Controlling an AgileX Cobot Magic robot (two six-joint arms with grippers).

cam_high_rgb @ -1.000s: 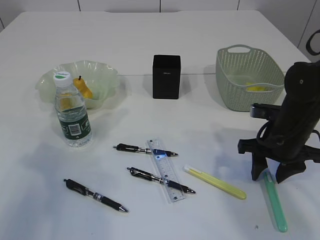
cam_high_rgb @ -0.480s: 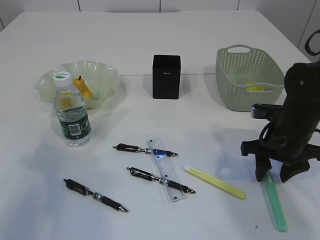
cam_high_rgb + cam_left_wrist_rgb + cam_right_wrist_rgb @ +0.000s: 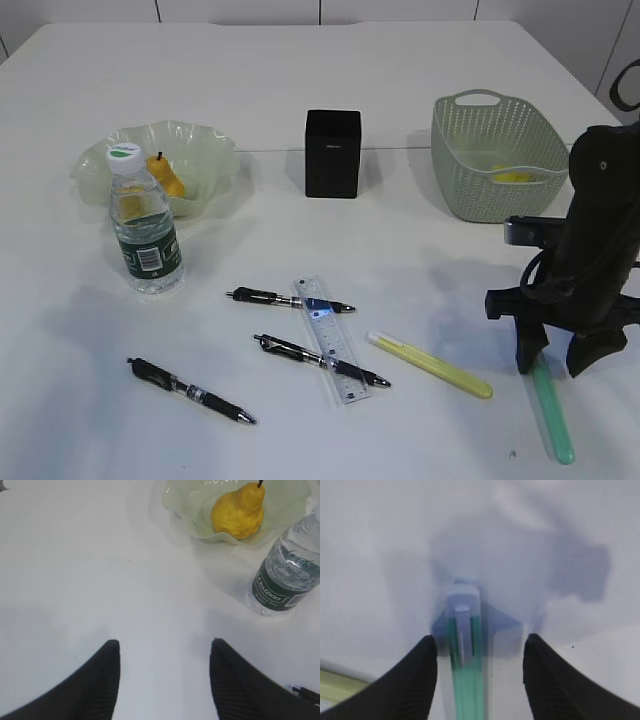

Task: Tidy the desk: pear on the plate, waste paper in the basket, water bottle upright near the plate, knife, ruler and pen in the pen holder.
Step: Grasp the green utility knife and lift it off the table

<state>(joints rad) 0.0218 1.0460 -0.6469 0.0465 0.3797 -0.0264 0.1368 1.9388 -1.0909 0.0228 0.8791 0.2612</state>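
The green knife (image 3: 551, 411) looks longer than the black pen holder (image 3: 333, 154), so the knife's top end should lean out above the pen holder's rim when I lower the knife in.
My right gripper (image 3: 556, 365) stands open, low over the desk, its fingers astride the top end of a green knife (image 3: 552, 412); the right wrist view shows that knife (image 3: 467, 675) between the jaws, untouched. A yellow knife (image 3: 430, 364) lies to its left. The clear ruler (image 3: 331, 338) lies across two black pens (image 3: 290, 298), with a third pen (image 3: 190, 390) apart. The pear (image 3: 239, 512) sits in the plate (image 3: 205, 150), and the water bottle (image 3: 143, 225) stands upright beside it. My left gripper (image 3: 165, 647) hangs open over bare desk.
The black pen holder (image 3: 332, 152) stands at the back centre. The basket (image 3: 495, 155) is at the back right with something yellow (image 3: 515, 175) inside, just behind my right arm. The desk's right edge is close to the green knife.
My right gripper has shifted slightly right and lower, settling over the green knife's upper end. Nothing else has moved.
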